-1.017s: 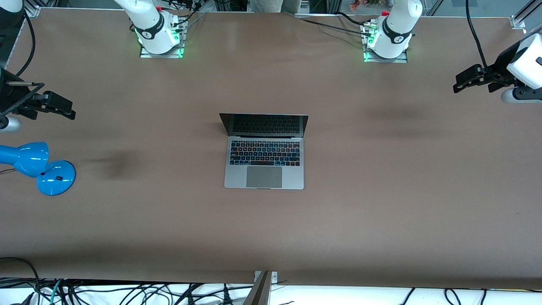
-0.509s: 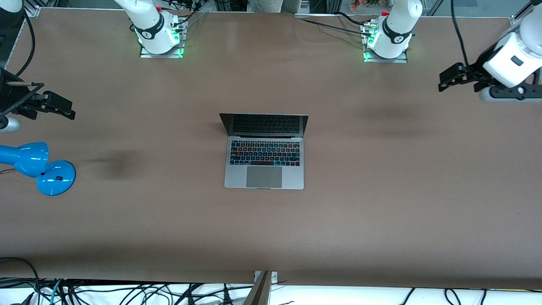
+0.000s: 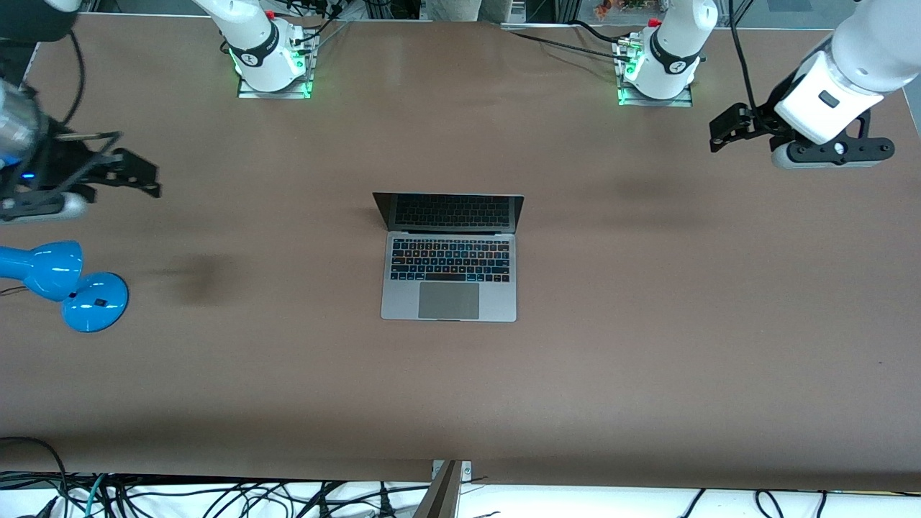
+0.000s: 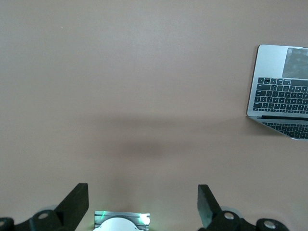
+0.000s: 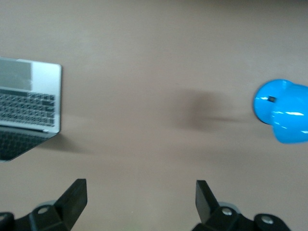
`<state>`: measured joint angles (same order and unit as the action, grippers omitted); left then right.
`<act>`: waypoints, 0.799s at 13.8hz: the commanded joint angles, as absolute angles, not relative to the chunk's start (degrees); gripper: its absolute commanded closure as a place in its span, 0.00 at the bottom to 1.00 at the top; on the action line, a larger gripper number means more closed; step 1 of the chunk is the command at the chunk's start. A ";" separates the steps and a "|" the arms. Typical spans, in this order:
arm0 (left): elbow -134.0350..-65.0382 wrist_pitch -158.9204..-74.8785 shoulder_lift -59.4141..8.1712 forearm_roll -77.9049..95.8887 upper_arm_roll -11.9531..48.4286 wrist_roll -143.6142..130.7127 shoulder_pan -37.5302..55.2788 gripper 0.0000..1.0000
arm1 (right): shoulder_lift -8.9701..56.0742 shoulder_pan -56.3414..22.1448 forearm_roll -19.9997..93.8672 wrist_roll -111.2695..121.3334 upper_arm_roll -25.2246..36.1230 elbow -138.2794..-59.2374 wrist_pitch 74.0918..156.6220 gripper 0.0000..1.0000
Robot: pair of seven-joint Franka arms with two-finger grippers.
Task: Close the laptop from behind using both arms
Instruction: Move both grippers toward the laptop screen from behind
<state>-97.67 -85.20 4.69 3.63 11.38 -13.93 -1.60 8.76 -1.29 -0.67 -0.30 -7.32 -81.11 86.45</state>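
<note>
The dark screen (image 3: pixel 452 211) is joined to the laptop's flat-lying base by a hinge line (image 3: pixel 452 232), so the screen will swing closed and the base will stay still when I push.
The silver-grey laptop (image 3: pixel 449 267) stands open in the middle of the brown table, its dark screen tilted up at the edge toward the robot bases. It also shows in the left wrist view (image 4: pixel 280 91) and the right wrist view (image 5: pixel 28 103). My left gripper (image 3: pixel 723 134) is open and empty, up in the air over the table toward the left arm's end, well apart from the laptop. Its fingertips (image 4: pixel 77 197) stand wide. My right gripper (image 3: pixel 137 176) is open and empty, in the air over the right arm's end. Its fingertips (image 5: pixel 78 190) stand wide.
A blue desk lamp (image 3: pixel 68 284) lies on the table at the right arm's end, under and nearer the front camera than my right gripper; it also shows in the right wrist view (image 5: pixel 281 110). The arm bases (image 3: pixel 270 61) (image 3: pixel 658 68) stand along the table's edge. Cables hang below the front edge.
My left gripper has moved in from the table's end toward the laptop's side of the table. My right gripper has also shifted toward the middle. The laptop has not moved.
</note>
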 commanded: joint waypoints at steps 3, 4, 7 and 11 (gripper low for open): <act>-97.03 -85.87 3.69 5.97 15.64 -19.59 -1.76 0.00 | 8.96 -6.76 2.37 -8.59 -7.38 -81.30 86.04 0.00; -97.03 -86.04 3.43 6.06 16.69 -20.64 -1.76 0.00 | 9.14 -7.99 2.46 -9.66 -7.38 -81.30 86.04 0.00; -97.12 -87.36 2.73 6.42 20.38 -23.89 -1.76 0.00 | 9.93 -11.33 2.37 -15.62 -8.69 -81.39 86.39 0.00; -97.21 -90.17 0.36 6.50 26.09 -30.48 -1.76 0.00 | 12.03 -13.80 2.29 -27.49 -13.08 -81.39 87.01 0.00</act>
